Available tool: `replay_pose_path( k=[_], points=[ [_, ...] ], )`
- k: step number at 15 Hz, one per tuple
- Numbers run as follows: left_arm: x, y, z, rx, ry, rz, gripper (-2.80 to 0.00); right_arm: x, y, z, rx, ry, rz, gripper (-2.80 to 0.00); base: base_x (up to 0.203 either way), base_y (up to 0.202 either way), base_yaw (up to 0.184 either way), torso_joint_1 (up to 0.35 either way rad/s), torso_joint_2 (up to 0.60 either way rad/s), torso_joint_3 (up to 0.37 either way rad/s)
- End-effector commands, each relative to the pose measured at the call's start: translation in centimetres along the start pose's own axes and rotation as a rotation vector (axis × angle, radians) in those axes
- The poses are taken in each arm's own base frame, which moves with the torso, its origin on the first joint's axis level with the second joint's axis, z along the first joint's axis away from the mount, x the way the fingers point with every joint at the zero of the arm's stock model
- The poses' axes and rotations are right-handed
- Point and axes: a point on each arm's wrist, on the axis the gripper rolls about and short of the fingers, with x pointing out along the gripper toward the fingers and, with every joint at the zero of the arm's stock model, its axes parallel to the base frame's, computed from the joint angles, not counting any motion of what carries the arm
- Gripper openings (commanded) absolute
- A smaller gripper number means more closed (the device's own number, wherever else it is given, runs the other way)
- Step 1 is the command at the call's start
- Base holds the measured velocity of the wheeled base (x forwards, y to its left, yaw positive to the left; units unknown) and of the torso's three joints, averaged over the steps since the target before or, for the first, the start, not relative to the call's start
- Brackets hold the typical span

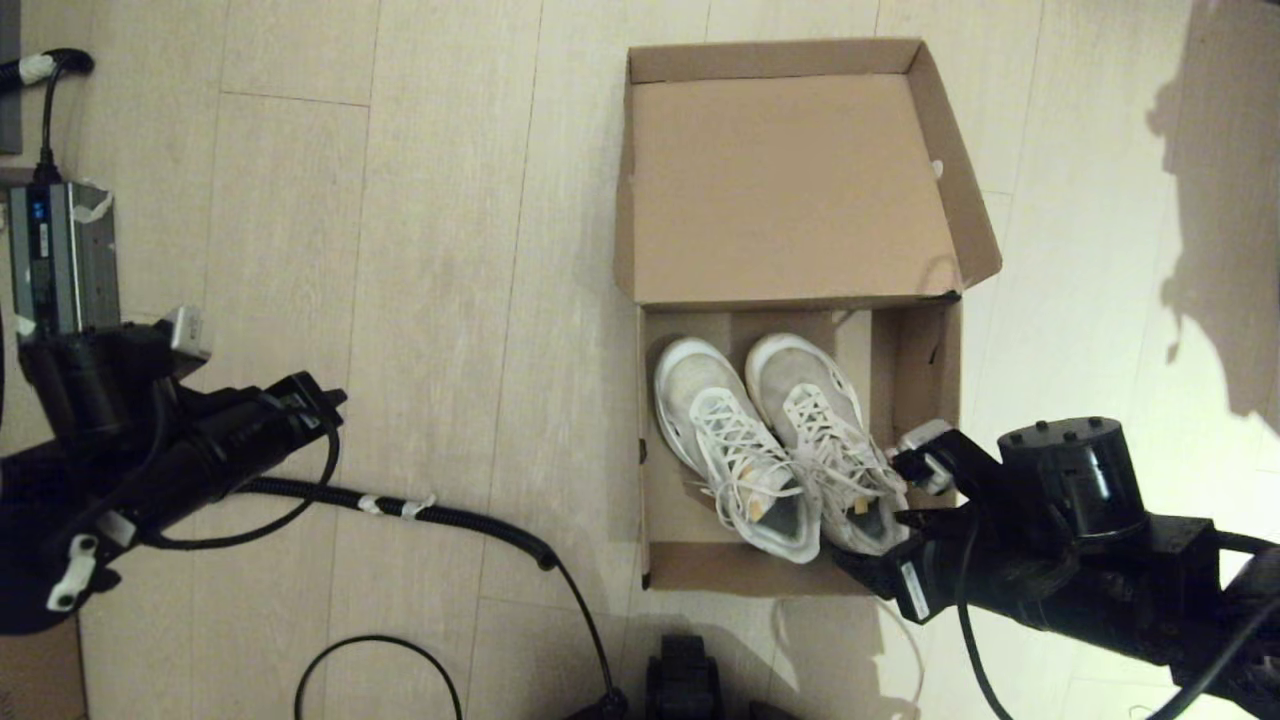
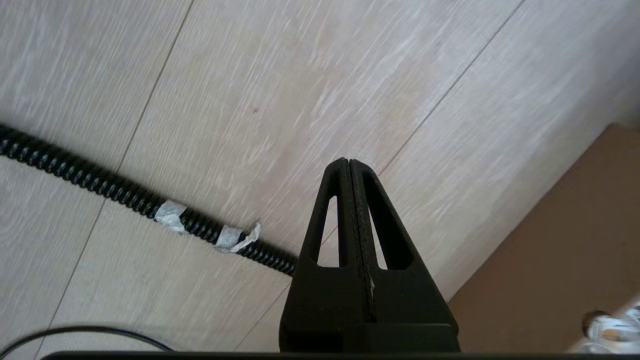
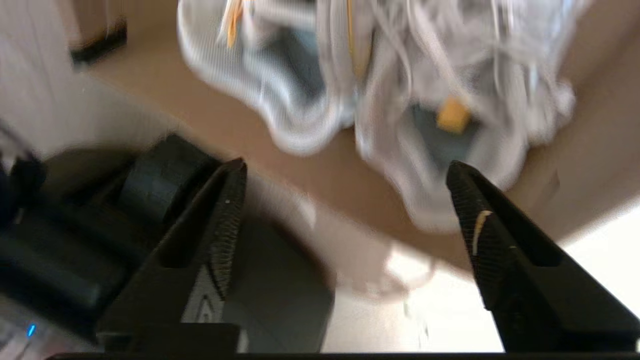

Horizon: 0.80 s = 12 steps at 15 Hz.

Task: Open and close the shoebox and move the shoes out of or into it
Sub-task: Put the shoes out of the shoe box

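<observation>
The robot's open right gripper should keep going in, because the inner collar walls of both white sneakers (image 1: 816,487) touch, until one finger enters each shoe opening (image 1: 785,516), and then it should close.
The brown shoebox (image 1: 915,370) lies open on the floor, its lid (image 1: 790,180) folded back on the far side. Both white sneakers sit inside, toes pointing away: the left shoe (image 1: 725,440) and the right shoe (image 1: 820,420). My right gripper (image 3: 345,167) is open at the box's near right corner, just short of the heel of the right shoe (image 3: 450,100), with nothing between its fingers. My left gripper (image 2: 349,161) is shut and empty, parked over bare floor well left of the shoebox (image 2: 575,240).
A black corrugated cable (image 1: 450,515) with white tape runs across the floor from the left arm toward the robot base (image 1: 685,680). A grey device (image 1: 60,255) stands at the far left. A thin black cable loop (image 1: 380,645) lies near the front.
</observation>
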Motion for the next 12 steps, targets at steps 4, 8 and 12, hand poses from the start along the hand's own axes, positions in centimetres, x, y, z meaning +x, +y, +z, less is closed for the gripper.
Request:
replay_pose_path(
  k=[4, 8, 12],
  points=[
    [-0.1, -0.3, -0.4, 0.002, 0.010, -0.008, -2.80, 4.7, 0.3, -1.1, -0.003, -0.059, -0.007, 0.00, 0.000, 0.000, 0.000, 0.000, 0.00, 0.000],
    [-0.4, 0.3, 0.0, -0.005, -0.006, 0.010, -2.80, 8.1, 0.4, -2.4, -0.002, -0.025, -0.051, 0.00, 0.000, 0.000, 0.000, 0.000, 0.00, 0.000],
    [-1.0, 1.0, 0.5, -0.013, -0.028, 0.033, -2.80, 11.2, 0.5, -3.2, 0.001, -0.100, -0.132, 0.00, 0.000, 0.000, 0.000, 0.000, 0.00, 0.000]
  ],
)
